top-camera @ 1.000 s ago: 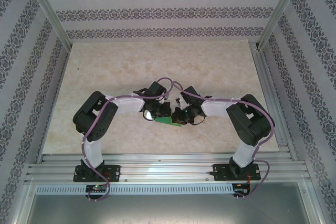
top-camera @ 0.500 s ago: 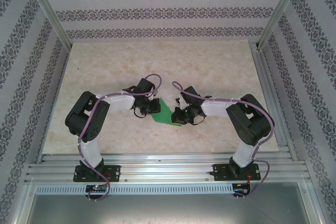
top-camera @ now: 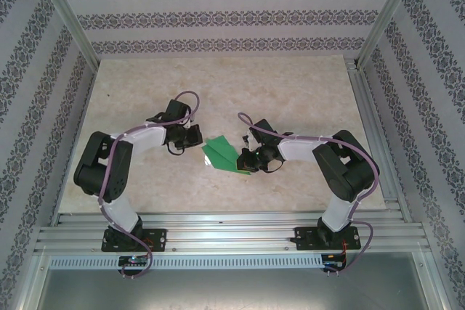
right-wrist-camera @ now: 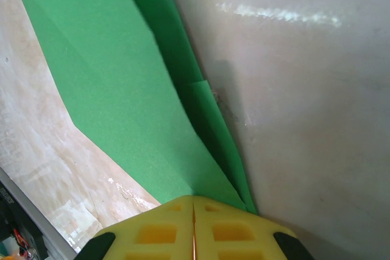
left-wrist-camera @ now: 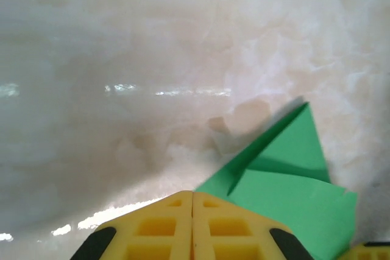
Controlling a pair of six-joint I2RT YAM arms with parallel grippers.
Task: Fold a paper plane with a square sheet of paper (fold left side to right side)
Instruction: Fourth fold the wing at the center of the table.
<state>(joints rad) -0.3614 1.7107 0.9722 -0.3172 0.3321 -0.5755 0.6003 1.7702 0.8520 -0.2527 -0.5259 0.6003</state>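
Observation:
Next, my left gripper presses down the free wide end [top-camera: 216,146] of the green paper [top-camera: 225,157], which lies at an angle, while my right gripper swings the paper's narrow end around.
The green sheet of paper [top-camera: 221,155] lies on the table between the two arms, folded into a layered shape with straight creases. A pointed flap of the paper [left-wrist-camera: 286,175] rises slightly off the surface. My left gripper [top-camera: 193,137] is just left of the paper, shut, with nothing between its yellow fingers [left-wrist-camera: 158,226]. My right gripper [top-camera: 245,161] is at the paper's right end, shut. Its tips [right-wrist-camera: 194,198] sit down on the narrow end of the folded paper [right-wrist-camera: 109,77]; no paper shows between the fingers.
The marble tabletop [top-camera: 218,85] stretches away behind the arms. Aluminium rails [top-camera: 232,226] run along the near edge, and another rail [top-camera: 370,128] lines the right side. Patterned walls [top-camera: 218,19] enclose the table on three sides.
My left arm has drawn back to the left, off the paper, uncovering its left half. The right gripper has stayed in place on the paper's right end.

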